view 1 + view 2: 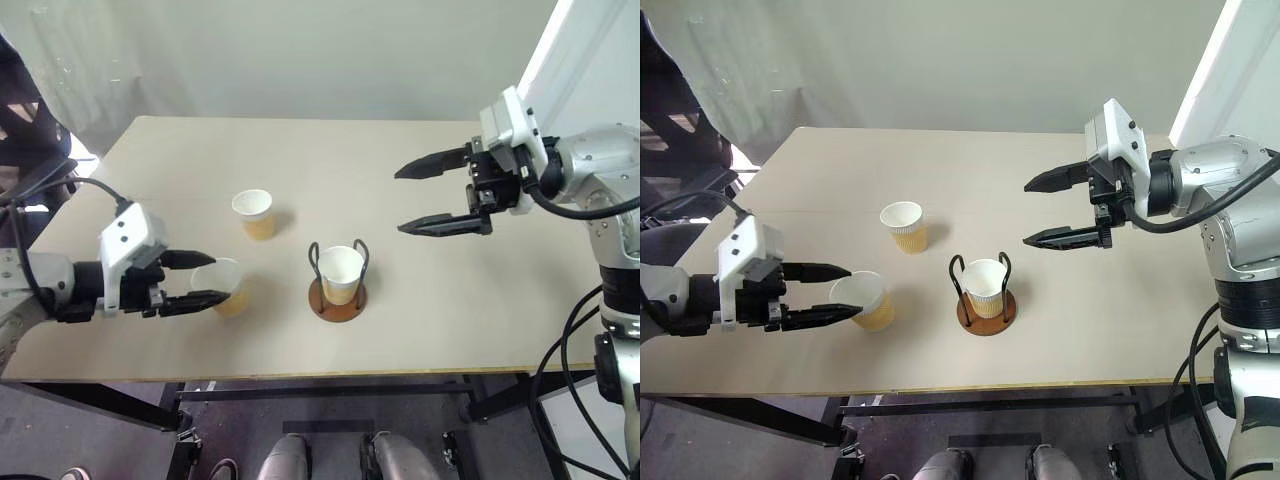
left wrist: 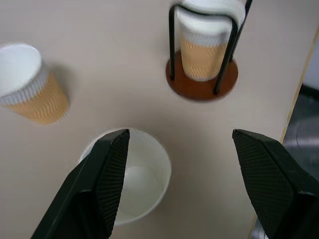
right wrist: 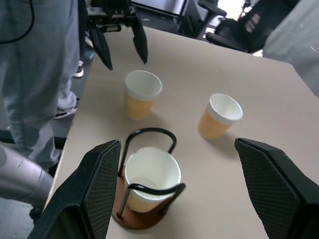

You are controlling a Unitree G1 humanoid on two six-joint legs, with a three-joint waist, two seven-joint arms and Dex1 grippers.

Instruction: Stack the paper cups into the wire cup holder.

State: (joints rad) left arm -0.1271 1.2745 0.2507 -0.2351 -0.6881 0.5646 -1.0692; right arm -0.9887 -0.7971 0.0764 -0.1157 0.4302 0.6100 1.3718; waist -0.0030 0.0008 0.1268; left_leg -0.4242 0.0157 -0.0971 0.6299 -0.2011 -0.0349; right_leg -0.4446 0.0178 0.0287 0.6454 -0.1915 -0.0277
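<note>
The front paper cup will go deep inside the cup in the holder when I lower it, because the cup in the holder has an open top and tapered sides.
Three paper cups stand upright on the table. One cup sits inside the wire cup holder, between its two black loops. A second cup stands farther back to the left. The third cup is at the front left, and my left gripper hovers open at its rim, fingers on either side without closing on it. In the left wrist view this cup lies below, nearer one finger. My right gripper hangs open and empty in the air, right of the holder and well above the table.
The tan table ends close in front of the holder. A dark chair stands off the left edge. A person's grey trouser legs show beside the table in the right wrist view.
</note>
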